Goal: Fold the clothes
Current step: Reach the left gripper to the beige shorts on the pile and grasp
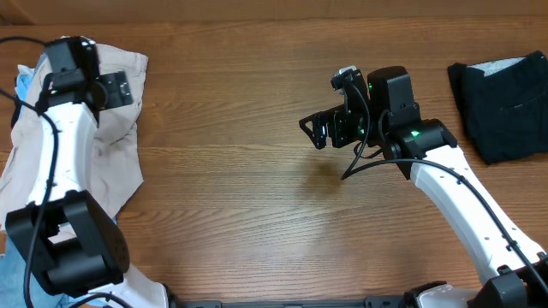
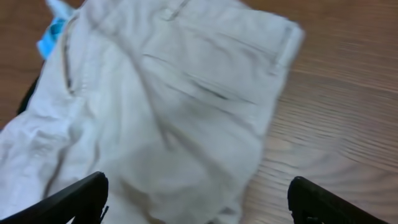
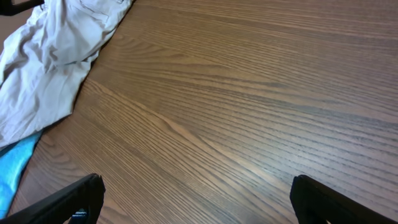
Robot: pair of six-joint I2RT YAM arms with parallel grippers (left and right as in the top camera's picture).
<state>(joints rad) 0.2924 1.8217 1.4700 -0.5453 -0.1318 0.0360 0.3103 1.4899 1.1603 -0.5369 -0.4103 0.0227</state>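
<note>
I should expect a front with buttons hidden under the crumpled beige khaki shorts [image 2: 168, 118], because the welt pocket [image 2: 210, 91] of the shorts' back is facing up.
The beige khaki shorts [image 1: 111, 145] lie crumpled at the table's far left, partly under my left arm. In the left wrist view the shorts [image 2: 161, 106] fill most of the frame, with a welt pocket showing. My left gripper [image 1: 110, 88] hovers over their upper part, open and empty; its fingers [image 2: 198, 202] straddle the cloth's edge. My right gripper [image 1: 318, 130] is open and empty over bare wood at mid-table [image 3: 196, 199]. A black folded garment [image 1: 505, 94] lies at the far right. Light-blue fabric [image 1: 21, 274] shows at the lower left.
The wooden table [image 1: 257, 197] runs across the whole view. The right wrist view shows the shorts [image 3: 50, 56] and a blue patch [image 3: 12, 168] far to its left. A bit of blue cloth [image 2: 53, 28] peeks from behind the shorts.
</note>
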